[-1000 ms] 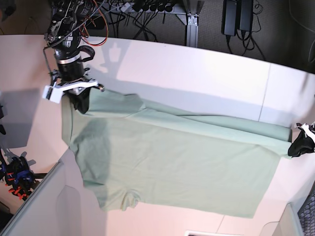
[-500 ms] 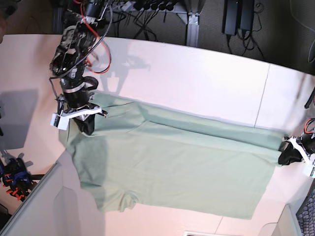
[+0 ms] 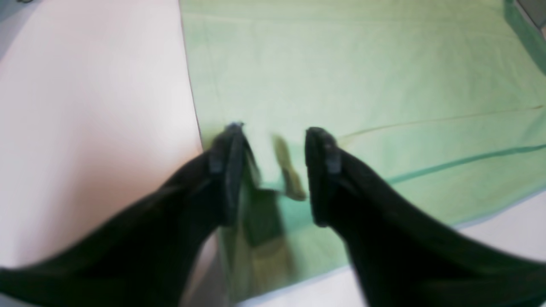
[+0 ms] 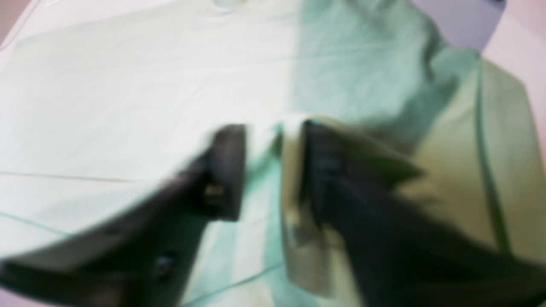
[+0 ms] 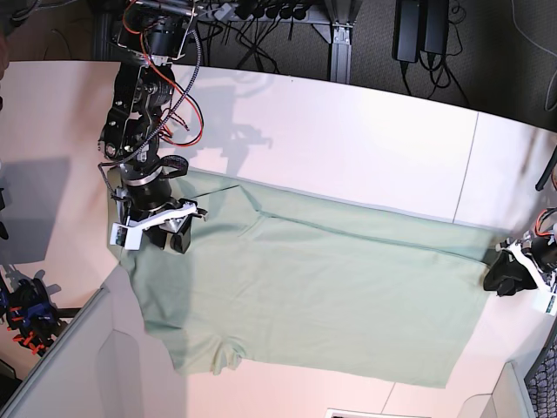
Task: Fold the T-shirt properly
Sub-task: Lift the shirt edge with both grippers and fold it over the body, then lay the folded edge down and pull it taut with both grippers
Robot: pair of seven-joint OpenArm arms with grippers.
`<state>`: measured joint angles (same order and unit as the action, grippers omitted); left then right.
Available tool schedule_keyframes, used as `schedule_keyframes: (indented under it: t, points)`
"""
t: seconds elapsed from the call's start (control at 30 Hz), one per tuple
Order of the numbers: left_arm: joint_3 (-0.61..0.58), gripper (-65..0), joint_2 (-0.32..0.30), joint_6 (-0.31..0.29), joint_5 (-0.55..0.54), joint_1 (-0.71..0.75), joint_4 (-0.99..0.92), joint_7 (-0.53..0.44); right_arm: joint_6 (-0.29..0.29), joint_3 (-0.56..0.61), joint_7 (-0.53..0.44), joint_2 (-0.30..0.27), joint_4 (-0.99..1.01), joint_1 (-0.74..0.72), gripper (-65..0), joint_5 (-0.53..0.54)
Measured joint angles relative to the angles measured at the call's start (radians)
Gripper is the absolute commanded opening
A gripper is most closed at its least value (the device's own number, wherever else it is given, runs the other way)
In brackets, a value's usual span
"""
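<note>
Next, my left gripper grabs the fold's corner and helps pull the T-shirt to the table edge nearest my base, because the T-shirt's long flat fold lies short of that edge.
The pale mint-green T-shirt lies spread on the white table, its far edge laid over as a long flat fold. My right gripper hangs over the shirt's left end. In the right wrist view this gripper is open, with a loose flap of the shirt resting against one finger. My left gripper sits at the shirt's right edge. The left wrist view shows that gripper open above the shirt's corner, a small blurred fold of cloth loose between the fingers.
Cables and power bricks run along the table's far edge. A grey panel rises at the front left, with a red and black clamp beside it. A seam crosses the tabletop at the right.
Both grippers have opened and let go of the shirt. They came toward the front with the far edge, which now lies flat as a fold.
</note>
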<state>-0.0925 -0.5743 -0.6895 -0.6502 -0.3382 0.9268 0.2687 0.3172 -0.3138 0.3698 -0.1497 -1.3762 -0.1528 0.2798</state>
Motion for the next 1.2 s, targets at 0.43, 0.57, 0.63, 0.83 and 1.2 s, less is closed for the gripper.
schedule_keyframes:
  t: [0.43,0.57,0.63,0.83,1.2]
  points:
    - [0.126,-33.0,-0.006,0.0,-0.164,0.015,0.074,0.162,0.0,-0.125,0.029,-0.002,-0.103,0.054,-35.0,-0.002]
    - [0.124,-51.8,0.034,0.0,-0.144,0.042,0.073,0.174,0.0,-0.129,0.052,0.0,-0.077,0.071,-65.0,-0.006]
    - [0.124,-54.5,0.054,0.0,-0.136,0.045,0.073,0.175,0.0,-0.128,0.061,0.003,-0.075,0.07,-65.0,-0.007]
    - [0.124,-50.8,0.059,0.0,-0.109,0.045,0.073,0.173,0.0,-0.134,0.189,0.0,-0.083,0.071,-65.0,0.004]
    - [0.275,-27.8,-0.029,0.0,-0.423,0.152,0.074,0.364,-0.007,-0.452,0.282,0.038,-0.188,0.211,-30.0,0.234]
